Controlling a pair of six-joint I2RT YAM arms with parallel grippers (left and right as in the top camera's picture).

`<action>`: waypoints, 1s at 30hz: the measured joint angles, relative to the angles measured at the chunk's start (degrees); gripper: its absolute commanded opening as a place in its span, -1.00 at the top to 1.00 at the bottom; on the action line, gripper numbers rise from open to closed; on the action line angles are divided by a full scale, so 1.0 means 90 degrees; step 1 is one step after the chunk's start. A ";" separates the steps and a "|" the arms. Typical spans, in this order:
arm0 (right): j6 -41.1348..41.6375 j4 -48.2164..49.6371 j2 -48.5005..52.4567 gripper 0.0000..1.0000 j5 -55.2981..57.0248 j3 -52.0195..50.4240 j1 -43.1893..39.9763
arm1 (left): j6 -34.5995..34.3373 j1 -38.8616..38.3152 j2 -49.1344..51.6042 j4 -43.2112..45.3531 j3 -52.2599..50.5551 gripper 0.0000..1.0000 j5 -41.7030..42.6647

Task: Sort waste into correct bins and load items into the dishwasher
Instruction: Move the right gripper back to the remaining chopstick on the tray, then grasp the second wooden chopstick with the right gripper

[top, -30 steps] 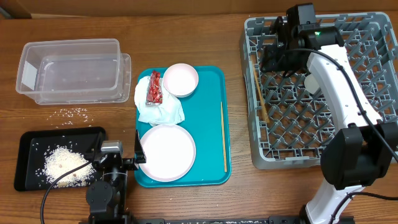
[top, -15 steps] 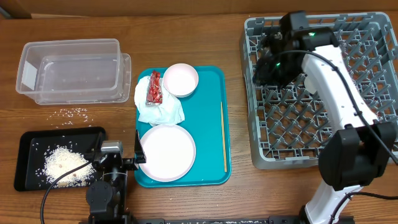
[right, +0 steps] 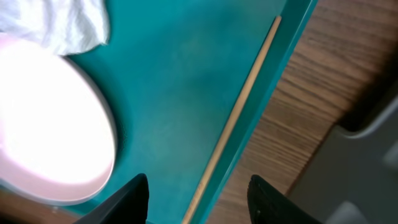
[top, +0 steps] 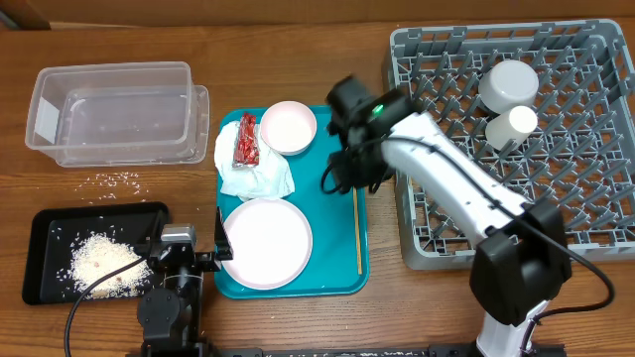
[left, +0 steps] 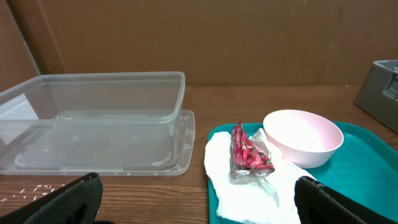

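The chopstick (top: 358,234) lies along the rim of the teal tray next to the grey rack, so next my right gripper slides it toward the tray's middle (top: 317,210) first and then grips it.
My right gripper (top: 342,177) (right: 199,199) is open and empty, hovering over the right side of the teal tray (top: 332,129). A wooden chopstick (top: 357,223) (right: 239,118) lies just below it, between its fingers. A large pink plate (top: 266,241) (right: 50,137), a small pink bowl (top: 288,126) (left: 303,135), a white napkin (top: 256,177) (left: 249,193) and a red wrapper (top: 245,141) (left: 245,152) are on the tray. A white bowl (top: 508,84) and a whitish cup (top: 511,124) sit in the grey rack (top: 585,198). My left gripper (top: 189,253) (left: 199,202) is open and empty at the front.
The clear tub (top: 114,111) (left: 93,118) stands at the back left. The black tray (top: 50,233) at the front left holds rice, and loose grains (top: 117,179) lie between them. The rack's wall (right: 367,168) is close to the right of my right gripper.
My right arm has swung left out of the rack and down over the teal tray, above the chopstick. The bowl and cup in the rack now show. The left arm has not moved.
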 measured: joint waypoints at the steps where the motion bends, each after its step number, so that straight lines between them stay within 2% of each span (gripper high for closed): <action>1: 0.0129 0.0180 0.0000 -0.06 0.0085 -0.0189 0.0070 | 0.0000 0.0000 0.0000 0.0000 0.0000 -1.00 0.0000; 7: 0.0566 0.1241 0.0007 -0.04 0.0367 -0.1418 0.0180 | 0.0000 0.0000 0.0000 -0.0005 0.0000 -1.00 0.0002; 14: 0.0670 0.1795 0.0007 0.00 0.0432 -0.2239 0.0180 | 0.0000 0.0000 0.0000 -0.0005 0.0000 -1.00 0.0000; 16: 0.0680 0.1807 0.0007 0.14 0.0430 -0.2295 0.0180 | 0.0000 0.0000 0.0000 -0.0005 0.0000 -1.00 0.0002; 18: 0.0699 0.1817 0.0007 0.19 0.0452 -0.2300 0.0180 | 0.0000 0.0000 0.0000 -0.0002 0.0000 -1.00 0.0000; 24: 0.0877 0.1523 0.0007 0.19 0.0913 -0.2176 0.0187 | 0.0000 0.0000 0.0000 -0.0002 0.0000 -1.00 0.0000; 30: 0.0998 0.0918 0.0010 0.12 0.1421 -0.1292 0.0180 | 0.0000 0.0002 0.0000 -0.0005 0.0000 -1.00 0.0002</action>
